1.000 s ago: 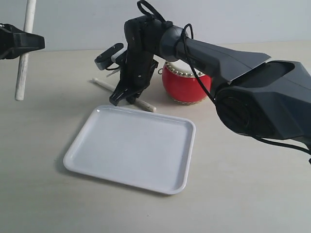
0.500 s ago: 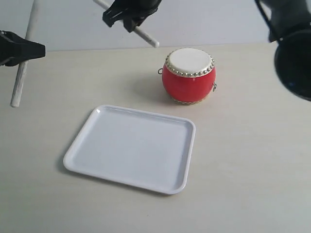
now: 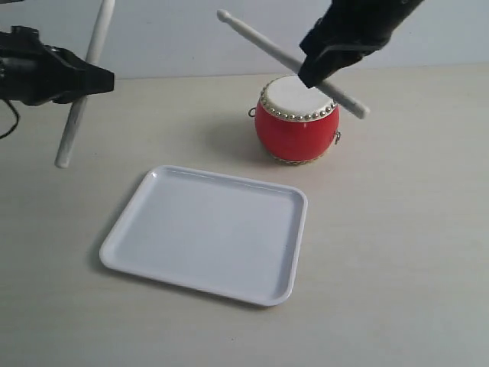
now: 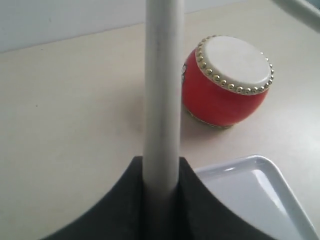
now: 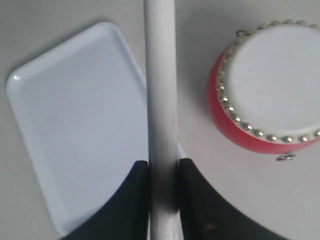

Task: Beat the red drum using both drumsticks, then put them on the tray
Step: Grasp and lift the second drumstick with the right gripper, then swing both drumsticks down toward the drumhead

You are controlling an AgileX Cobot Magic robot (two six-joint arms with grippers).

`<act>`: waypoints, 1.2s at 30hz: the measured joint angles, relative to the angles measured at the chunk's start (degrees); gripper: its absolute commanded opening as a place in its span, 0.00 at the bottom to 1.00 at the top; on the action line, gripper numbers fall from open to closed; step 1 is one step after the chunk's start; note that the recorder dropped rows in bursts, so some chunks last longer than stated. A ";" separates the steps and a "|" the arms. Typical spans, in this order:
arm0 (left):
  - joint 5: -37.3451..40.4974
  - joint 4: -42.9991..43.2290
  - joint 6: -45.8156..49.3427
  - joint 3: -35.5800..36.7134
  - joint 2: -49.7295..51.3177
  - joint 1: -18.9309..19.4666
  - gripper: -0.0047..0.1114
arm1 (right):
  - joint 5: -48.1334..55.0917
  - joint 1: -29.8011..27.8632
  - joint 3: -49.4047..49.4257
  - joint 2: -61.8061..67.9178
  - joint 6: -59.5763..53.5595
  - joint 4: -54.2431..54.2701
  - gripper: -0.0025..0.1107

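Observation:
The tip of my right gripper's drumstick (image 3: 224,16) goes past the red drum, so my right gripper needs to pull back and point the drumstick's tip at the drum's skin (image 3: 296,96).
The red drum (image 3: 296,126) with its cream skin stands on the table behind the white tray (image 3: 205,229). My left gripper (image 3: 92,79) is shut on one pale drumstick (image 3: 76,122), held nearly upright in the air, left of the drum and apart from it. Over the drum's top, my right gripper (image 3: 322,64) is shut on the other drumstick (image 3: 263,42), which slants across above the skin; whether it touches I cannot tell. The left wrist view has the left gripper (image 4: 161,170), its drumstick (image 4: 163,85), drum (image 4: 227,82) and tray (image 4: 260,195). The right wrist view has the right gripper (image 5: 163,167), its drumstick (image 5: 160,75), drum (image 5: 272,82) and tray (image 5: 70,120).
The pale tabletop (image 3: 397,252) spreads around tray and drum, with a light wall (image 3: 176,38) behind. The right arm comes in from the upper right, the left arm from the left edge.
My right gripper has lifted its drumstick off the table behind the tray and carried it up and right over the drum. The left gripper and its stick have shifted rightward.

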 measured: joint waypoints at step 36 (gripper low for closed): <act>89.78 -104.27 112.61 -40.19 19.48 -23.98 0.04 | -22.14 -1.43 26.18 -12.29 12.95 -20.19 0.02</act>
